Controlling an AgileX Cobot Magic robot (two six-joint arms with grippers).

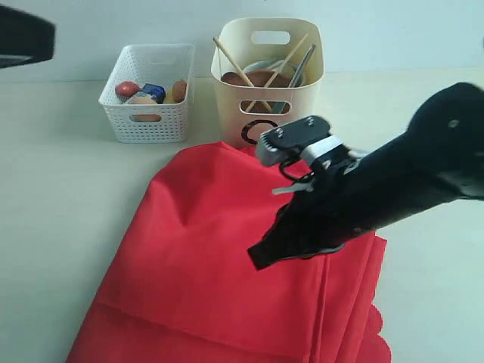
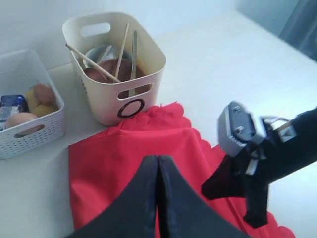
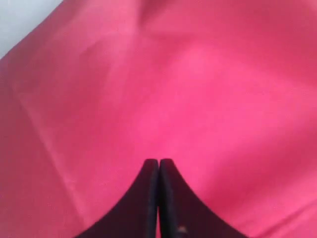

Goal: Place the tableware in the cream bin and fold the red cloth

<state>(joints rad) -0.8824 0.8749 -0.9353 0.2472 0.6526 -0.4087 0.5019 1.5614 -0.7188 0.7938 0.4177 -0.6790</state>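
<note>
The robot's right gripper should slide the red cloth over to the open space (image 1: 378, 110) beside the cream bin, because the red cloth's far edge (image 1: 224, 146) crowds the bin's base.
The red cloth (image 1: 197, 272) lies folded on the table, one scalloped edge (image 2: 163, 108) near the cream bin (image 1: 227, 94). Inside the bin stand wooden chopsticks (image 1: 238, 69), a brown bowl (image 1: 257, 78), a slim metal utensil (image 1: 301, 64) and a steel cup (image 2: 99, 52). My right gripper (image 1: 257, 257) is shut and presses down on the middle of the cloth (image 3: 198, 89), dragging it, with nothing between its jaws. My left gripper (image 2: 157, 159) is also shut and empty, raised high off to the left of the cloth (image 2: 114, 158). The bowl can be made out, but the spoon cannot.
A white lattice basket (image 1: 147, 113) with several food items stands left of the cream bin. Part of the left arm (image 1: 23, 34) shows at the top left corner. The right arm's grey wrist block (image 2: 237, 129) hangs over the cloth. Bare table (image 1: 53, 212) surrounds the cloth.
</note>
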